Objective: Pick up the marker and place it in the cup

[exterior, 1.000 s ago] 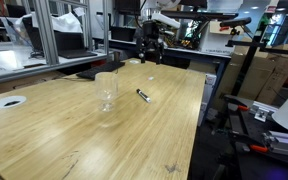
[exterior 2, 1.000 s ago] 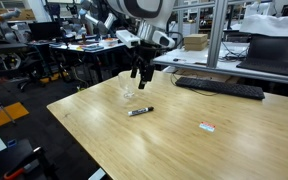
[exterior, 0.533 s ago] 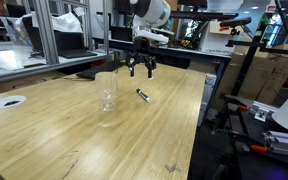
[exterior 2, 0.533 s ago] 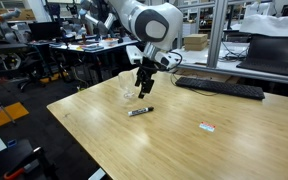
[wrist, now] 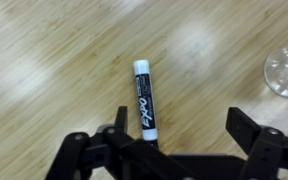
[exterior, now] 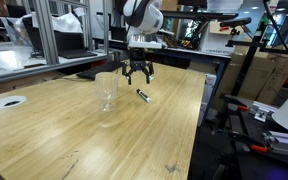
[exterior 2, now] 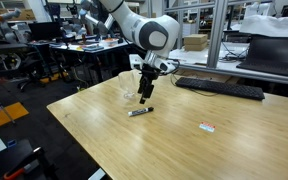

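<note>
My open fingers are across the marker's narrow width (wrist: 145,100) and clear of the cup. My gripper keeps going down until they are on either side of the dark end (wrist: 151,143), then close.
The marker (exterior: 142,96) is a short dark pen lying flat on the wooden table (exterior: 84,140). It also shows in an exterior view (exterior 2: 139,111) and in the wrist view (wrist: 143,100), black with a white end. The cup (exterior: 106,91) is a clear stemmed wine glass standing upright beside it, seen too in an exterior view (exterior 2: 131,88) and at the wrist view's right edge (wrist: 287,70). My gripper (exterior: 137,78) hangs open just above the marker, also in an exterior view (exterior 2: 144,95). In the wrist view the marker lies near one finger of the open gripper (wrist: 179,128).
A flat white disc with a dark centre (exterior: 8,101) lies at one table corner. A small white and red label (exterior 2: 208,126) lies on the table. A keyboard (exterior 2: 219,88) sits at the far edge. Frames and desks stand behind.
The gripper has come down over the table, ending just above the marker. Marker and cup have not moved.
</note>
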`<action>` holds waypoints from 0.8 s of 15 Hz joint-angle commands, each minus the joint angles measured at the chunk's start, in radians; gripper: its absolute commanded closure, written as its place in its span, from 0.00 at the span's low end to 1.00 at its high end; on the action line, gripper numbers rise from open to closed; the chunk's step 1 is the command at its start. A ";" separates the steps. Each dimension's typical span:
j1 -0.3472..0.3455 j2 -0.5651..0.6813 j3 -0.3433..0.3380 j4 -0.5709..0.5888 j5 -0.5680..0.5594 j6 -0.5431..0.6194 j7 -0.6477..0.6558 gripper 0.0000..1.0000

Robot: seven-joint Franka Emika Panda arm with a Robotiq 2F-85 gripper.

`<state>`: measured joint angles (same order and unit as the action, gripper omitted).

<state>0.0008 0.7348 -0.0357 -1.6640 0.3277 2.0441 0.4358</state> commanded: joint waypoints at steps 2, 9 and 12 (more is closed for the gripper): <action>-0.005 0.046 -0.008 0.040 -0.042 -0.043 -0.026 0.00; -0.032 0.143 -0.001 0.125 -0.037 -0.043 -0.090 0.00; -0.040 0.171 -0.001 0.152 -0.039 -0.048 -0.108 0.32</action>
<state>-0.0217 0.8809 -0.0444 -1.5600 0.2961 2.0367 0.3529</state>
